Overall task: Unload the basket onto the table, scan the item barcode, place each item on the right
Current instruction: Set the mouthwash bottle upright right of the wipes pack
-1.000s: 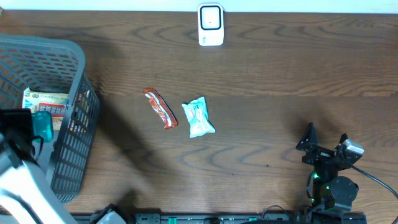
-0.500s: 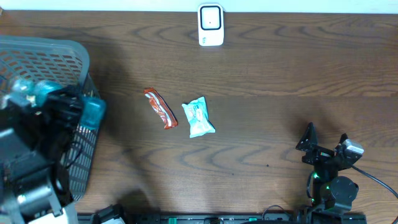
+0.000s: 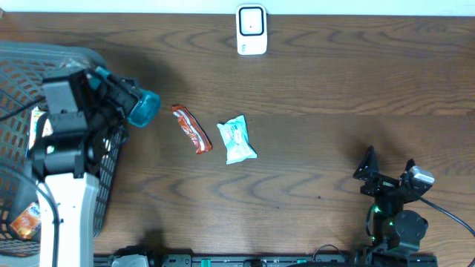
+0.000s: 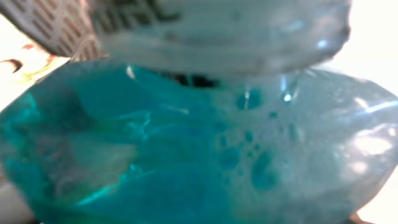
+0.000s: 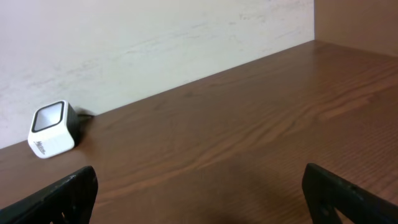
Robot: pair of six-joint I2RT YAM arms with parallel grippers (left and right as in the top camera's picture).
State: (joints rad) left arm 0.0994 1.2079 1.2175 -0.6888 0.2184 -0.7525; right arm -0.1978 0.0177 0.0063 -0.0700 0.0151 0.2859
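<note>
My left gripper should keep taking the teal item [image 3: 145, 110] in its fingers to the wood [image 3: 277, 137] past the mint-green packet, because that wood is free. It should then let go of the item flat there.
A teal translucent bottle-like item [image 3: 143, 108] hangs over the right rim of the grey basket [image 3: 30, 55], and my left gripper [image 3: 121, 104] is shut on it. In the left wrist view the teal item [image 4: 186, 143] fills the frame and hides the fingers; no barcode shows. The white scanner [image 3: 251, 30] stands at the table's far edge, also visible as the scanner [image 5: 53, 129] in the right wrist view. My right gripper [image 3: 387, 165] rests low at the front right, open, with nothing between its fingers [image 5: 68, 193].
A red snack bar [image 3: 191, 128] and a mint-green packet [image 3: 237, 139] lie mid-table between the basket and the scanner. The basket holds an orange packet [image 3: 26, 220] and a printed box [image 3: 37, 122]. A pale wall [image 5: 155, 37] runs behind the table.
My left arm has risen out of the basket with the teal item and swung it right, over the basket's right rim. The right arm has not moved.
</note>
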